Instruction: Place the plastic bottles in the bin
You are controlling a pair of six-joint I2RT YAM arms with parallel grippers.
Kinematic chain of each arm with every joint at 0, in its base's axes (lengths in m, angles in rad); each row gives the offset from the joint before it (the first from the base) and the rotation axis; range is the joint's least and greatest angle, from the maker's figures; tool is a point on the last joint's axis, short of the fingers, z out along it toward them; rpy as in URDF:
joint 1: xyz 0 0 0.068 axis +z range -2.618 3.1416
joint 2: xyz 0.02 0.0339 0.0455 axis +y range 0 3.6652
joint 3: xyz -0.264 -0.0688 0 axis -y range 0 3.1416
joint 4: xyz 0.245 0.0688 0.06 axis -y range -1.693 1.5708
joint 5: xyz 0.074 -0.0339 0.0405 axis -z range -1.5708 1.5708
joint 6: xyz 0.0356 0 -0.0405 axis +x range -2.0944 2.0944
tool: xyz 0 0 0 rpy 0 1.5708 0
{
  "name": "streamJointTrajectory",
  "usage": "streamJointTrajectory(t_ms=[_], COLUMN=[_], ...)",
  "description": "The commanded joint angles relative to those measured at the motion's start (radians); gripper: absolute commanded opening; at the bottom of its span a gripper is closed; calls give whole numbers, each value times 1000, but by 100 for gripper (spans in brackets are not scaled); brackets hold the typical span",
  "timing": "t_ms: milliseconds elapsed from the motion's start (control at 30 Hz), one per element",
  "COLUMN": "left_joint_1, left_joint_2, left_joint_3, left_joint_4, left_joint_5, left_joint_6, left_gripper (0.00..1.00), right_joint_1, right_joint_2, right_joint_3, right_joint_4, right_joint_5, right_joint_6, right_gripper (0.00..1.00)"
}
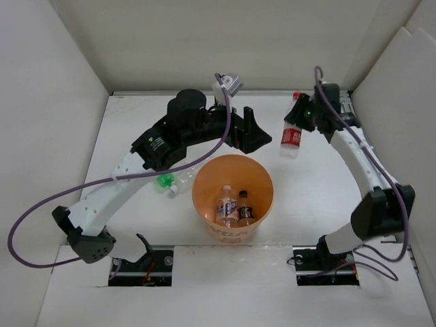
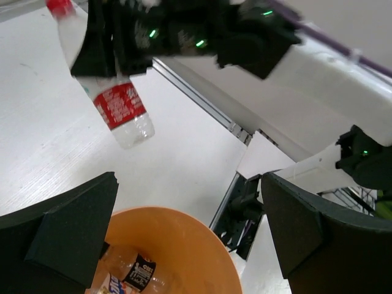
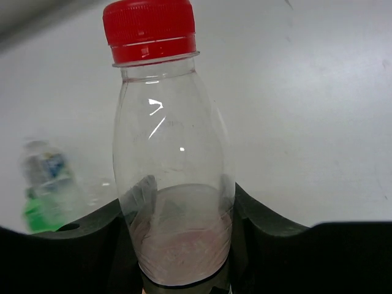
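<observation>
The red-capped bottle (image 1: 293, 125) is held by my right gripper away from the orange bin. Next, my left gripper takes hold of the bottle's lower end (image 1: 290, 143) before dropping the bottle in.
The orange bin (image 1: 233, 197) stands at the table's middle front with two bottles (image 1: 234, 208) inside; its rim also shows in the left wrist view (image 2: 177, 233). My right gripper (image 1: 302, 117) is shut on a clear bottle with a red cap and red label (image 1: 291, 136), held above the table at the back right; it also shows in the right wrist view (image 3: 171, 165) and the left wrist view (image 2: 116, 104). My left gripper (image 1: 248, 129) is open and empty behind the bin. A green-capped bottle (image 1: 163, 181) and a clear bottle (image 1: 181, 182) lie left of the bin.
White walls enclose the table on three sides. The left arm arches over the bottles left of the bin. A blurred bottle with a blue label (image 3: 46, 187) shows far off in the right wrist view.
</observation>
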Motion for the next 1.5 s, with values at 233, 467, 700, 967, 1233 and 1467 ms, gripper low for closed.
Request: streamJointTrajectory(t_ms=[233, 467, 700, 967, 1233, 1467], left_joint_1=[-5, -5, -5, -5, -16, -16], left_joint_2=[101, 101, 82, 20, -206, -414], left_joint_3=[166, 166, 112, 3, -311, -590], left_joint_4=[69, 146, 223, 347, 326, 367], left_joint_5=[244, 268, 303, 345, 271, 224], left_joint_6=[74, 74, 31, -46, -17, -81], left_gripper=[100, 100, 100, 3, 0, 59], right_joint_1=[-48, 14, 170, 279, 98, -23], right_joint_2=[-394, -426, -448, -399, -581, -716], right_joint_3=[68, 52, 28, -17, -169, -324], right_joint_4=[441, 683, 843, 962, 672, 512], right_joint_5=[-752, -913, -861, -823, -745, -735], right_joint_6=[172, 400, 477, 525, 298, 141], right_gripper=[0, 0, 0, 75, 100, 100])
